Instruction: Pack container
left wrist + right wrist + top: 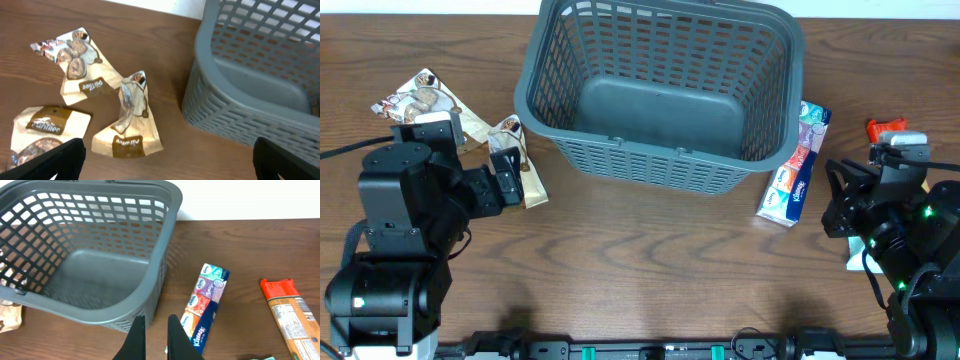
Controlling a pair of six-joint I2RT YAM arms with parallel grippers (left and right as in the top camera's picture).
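Note:
Next, my left gripper should reach shut into the container at the end [527, 104] by the tan packets and help turn the container straight first, because the container's front side [660, 167] is at a slant to the table's edge.
The container [650, 162] is a large dark grey lattice basket at the table's back middle, and it is empty [100, 311]. My left gripper [510, 178] hovers open over the table just in front of a crumpled tan snack packet [130, 115], with nothing between its fingers [167, 162]. Another tan packet [75, 55] lies beyond it and a third [42, 131] lies to the left. My right gripper [155, 332] is shut on nothing, by the container's front right corner. A blue Kleenex tissue pack [205, 300] lies just right of it.
An orange-red packet [287, 317] lies at the far right of the table [890, 130]. The tissue pack [795, 165] leans close to the container's right wall. Bare wood [650, 250] stretches in front of the container between the two arms.

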